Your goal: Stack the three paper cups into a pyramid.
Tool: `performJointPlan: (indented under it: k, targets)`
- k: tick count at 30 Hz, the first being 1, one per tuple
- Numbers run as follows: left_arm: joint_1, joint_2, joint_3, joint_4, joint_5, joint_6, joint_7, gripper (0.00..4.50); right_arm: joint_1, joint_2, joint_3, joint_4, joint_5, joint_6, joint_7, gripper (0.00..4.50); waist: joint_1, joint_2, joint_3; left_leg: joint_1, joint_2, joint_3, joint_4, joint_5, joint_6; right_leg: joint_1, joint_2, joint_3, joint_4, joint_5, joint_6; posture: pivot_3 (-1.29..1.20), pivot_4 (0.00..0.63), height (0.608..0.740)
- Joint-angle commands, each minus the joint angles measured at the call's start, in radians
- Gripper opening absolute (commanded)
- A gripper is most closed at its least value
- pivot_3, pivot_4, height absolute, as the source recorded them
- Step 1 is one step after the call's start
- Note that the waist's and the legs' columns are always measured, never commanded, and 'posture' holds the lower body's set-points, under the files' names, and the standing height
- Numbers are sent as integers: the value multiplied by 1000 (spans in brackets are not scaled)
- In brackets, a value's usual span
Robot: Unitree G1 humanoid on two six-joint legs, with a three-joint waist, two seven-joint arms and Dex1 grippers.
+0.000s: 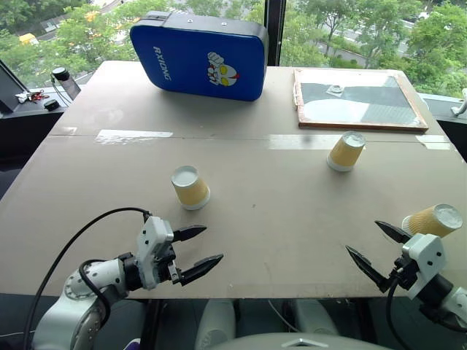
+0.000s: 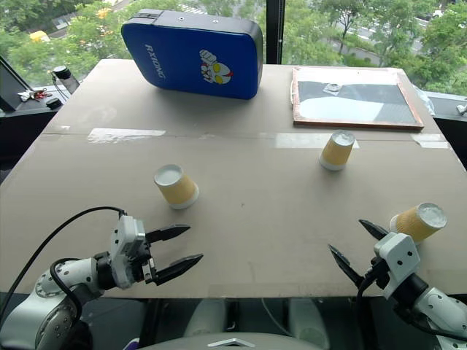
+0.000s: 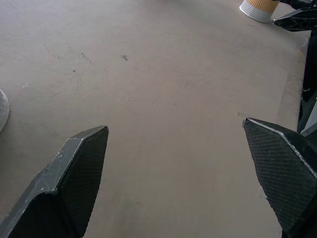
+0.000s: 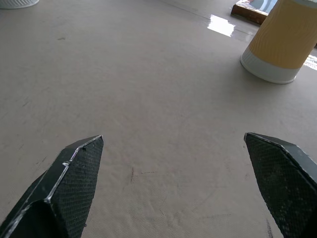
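My right gripper should swing back, grip the edge cup by its top and carry it toward the other cups, because it stands far from them and outside my right gripper's open fingers.
Three paper cups stand apart, upside down, on the beige table. One cup is left of centre. Another cup is farther back on the right. The last cup sits at the right edge. My left gripper hovers open near the front edge, a short way in front of the left cup, with nothing between its fingers. My right gripper is open and empty too, just left of the right-edge cup. The right wrist view looks toward the far cup.
A blue case stands at the back of the table, and a wooden-framed board lies at the back right. Shiny tape strips run across the table's seam. Small items sit on a dark ledge to the left.
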Motion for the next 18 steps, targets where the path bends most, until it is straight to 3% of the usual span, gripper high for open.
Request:
performJointPlan:
  k: [1, 7, 12, 18]
  targets:
    - [-25, -11, -11, -49, -32, 11, 8, 4467, -15, 26, 18, -29, -23, -24, -45, 4500, 0, 0, 0, 0, 0, 0, 0, 0, 0, 0, 0, 0, 0, 0, 0, 0, 150, 740]
    - [-75, -5, -15, -136, -148, 90, -4, 4467, -125, 88, 12, -49, -121, -20, -209, 4500, -4, 0, 0, 0, 0, 0, 0, 0, 0, 0, 0, 1, 0, 2, 3, 0, 150, 740]
    - [-153, 26, -31, -161, -172, 94, -41, 4467, -283, 134, -136, -34, -188, 37, -442, 4500, 0, 1, 0, 0, -1, -1, 0, 0, 0, 0, 1, 0, 1, 2, 3, 0, 150, 740]
    - [-216, 52, -31, -174, -237, 133, -73, 4467, -249, 173, -210, -49, -281, 84, -549, 4500, 7, 2, 0, -1, -1, -1, 0, 0, 0, 0, 1, 0, 0, 2, 3, 0, 150, 740]
